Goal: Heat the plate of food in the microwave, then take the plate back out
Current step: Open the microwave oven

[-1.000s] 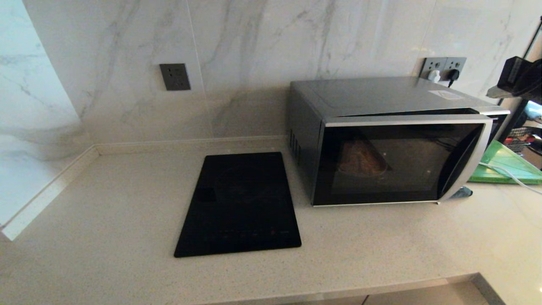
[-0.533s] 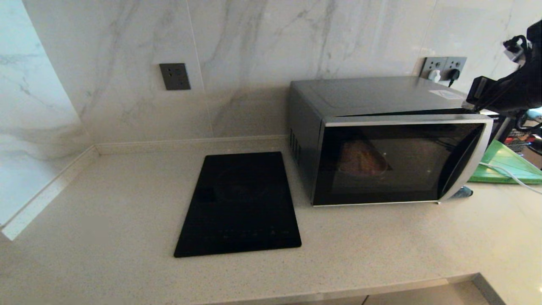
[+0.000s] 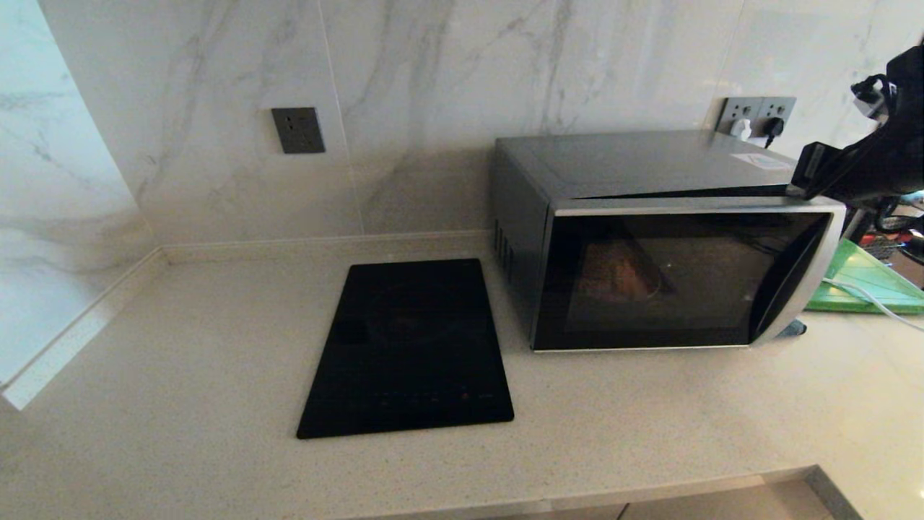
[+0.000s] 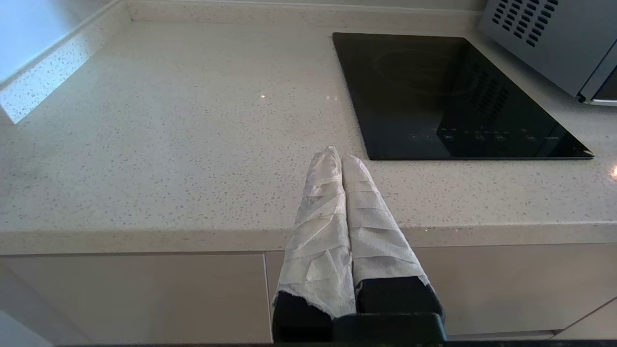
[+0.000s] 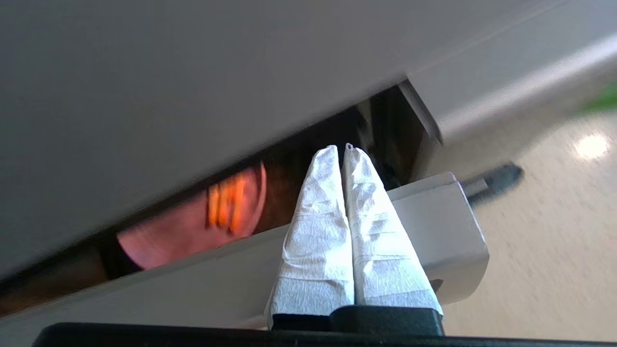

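Observation:
I should pull back against the door's top edge (image 3: 766, 204) with my right gripper and swing the door open, because the gap (image 3: 693, 192) behind the microwave door is too narrow for the plate.
The silver-grey microwave (image 3: 650, 166) stands at the back right of the counter, its black glass door (image 3: 678, 282) slightly ajar. Through the glass the plate of food (image 3: 621, 278) shows dimly inside. My right gripper (image 3: 798, 189) is at the door's top right corner. In the right wrist view its shut, cloth-wrapped tips (image 5: 340, 148) reach into the gap behind the door's top edge (image 5: 434, 212). The plate (image 5: 188, 231) with orange fries (image 5: 224, 209) shows through that gap. My left gripper (image 4: 337, 155) is shut and empty, low at the counter's front edge.
A flat black cooktop (image 3: 408, 347) lies on the counter left of the microwave. A green cutting board (image 3: 863, 282) with a white cable (image 3: 866, 300) across it lies to its right. Wall sockets (image 3: 758, 115) sit behind it.
My right arm has come in from the right edge and down to the door's top right corner. The door has swung out a little further.

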Tool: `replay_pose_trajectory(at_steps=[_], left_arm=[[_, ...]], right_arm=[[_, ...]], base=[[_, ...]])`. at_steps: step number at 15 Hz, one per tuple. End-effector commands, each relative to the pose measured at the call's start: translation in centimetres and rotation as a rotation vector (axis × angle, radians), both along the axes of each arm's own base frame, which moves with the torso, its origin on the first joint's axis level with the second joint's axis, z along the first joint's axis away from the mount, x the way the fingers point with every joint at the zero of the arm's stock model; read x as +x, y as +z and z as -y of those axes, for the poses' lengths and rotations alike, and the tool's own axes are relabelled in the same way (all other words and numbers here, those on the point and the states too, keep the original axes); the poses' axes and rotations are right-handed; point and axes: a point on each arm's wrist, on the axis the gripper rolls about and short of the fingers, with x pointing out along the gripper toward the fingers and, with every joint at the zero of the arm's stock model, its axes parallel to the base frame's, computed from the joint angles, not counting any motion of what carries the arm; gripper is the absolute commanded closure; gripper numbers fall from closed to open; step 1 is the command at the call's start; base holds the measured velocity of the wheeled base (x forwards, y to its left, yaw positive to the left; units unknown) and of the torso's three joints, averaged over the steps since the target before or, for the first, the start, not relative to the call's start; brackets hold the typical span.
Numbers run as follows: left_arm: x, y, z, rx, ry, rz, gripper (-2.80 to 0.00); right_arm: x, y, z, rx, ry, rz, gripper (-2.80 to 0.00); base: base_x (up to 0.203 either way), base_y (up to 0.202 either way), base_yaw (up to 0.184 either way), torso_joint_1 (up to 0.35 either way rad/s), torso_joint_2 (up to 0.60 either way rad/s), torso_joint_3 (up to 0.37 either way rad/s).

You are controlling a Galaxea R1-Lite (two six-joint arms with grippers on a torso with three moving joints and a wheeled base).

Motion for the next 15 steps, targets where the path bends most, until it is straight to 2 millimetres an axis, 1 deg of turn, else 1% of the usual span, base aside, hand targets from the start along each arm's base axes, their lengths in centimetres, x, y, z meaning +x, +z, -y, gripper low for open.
replay_pose_trajectory(at_steps=[1,6,9,11,13,14,15], left_arm=[[0.0,0.0,0.0,-0.001,0.002,-0.001,0.0],[0.0,0.0,0.0,-0.001,0.002,0.0,0.0],[0.0,0.0,0.0,-0.001,0.002,-0.001,0.0],[0.0,0.0,0.0,-0.001,0.002,-0.001,0.0],[0.0,0.0,0.0,-0.001,0.002,-0.001,0.0],[0.0,0.0,0.0,-0.001,0.002,-0.001,0.0],[0.0,0.0,0.0,-0.001,0.002,-0.001,0.0]], right_arm=[[-2.1,1.3,-0.4,-0.009,0.007,-0.032,0.0],[-7.5,3.1,-1.5,-0.009,0.018,-0.097,0.0],[-12.0,3.8,-2.5,-0.015,0.035,-0.13,0.0],[-15.9,4.1,-3.3,-0.051,0.069,-0.161,0.0],[-19.2,4.4,-3.9,-0.069,0.09,-0.184,0.0],[-20.0,4.3,-4.1,-0.077,0.094,-0.193,0.0],[-20.0,4.3,-4.0,-0.084,0.086,-0.201,0.0]], base=[[0.0,0.0,0.0,0.0,0.0,0.0],[0.0,0.0,0.0,0.0,0.0,0.0],[0.0,0.0,0.0,0.0,0.0,0.0],[0.0,0.0,0.0,0.0,0.0,0.0],[0.0,0.0,0.0,0.0,0.0,0.0],[0.0,0.0,0.0,0.0,0.0,0.0],[0.0,0.0,0.0,0.0,0.0,0.0]])
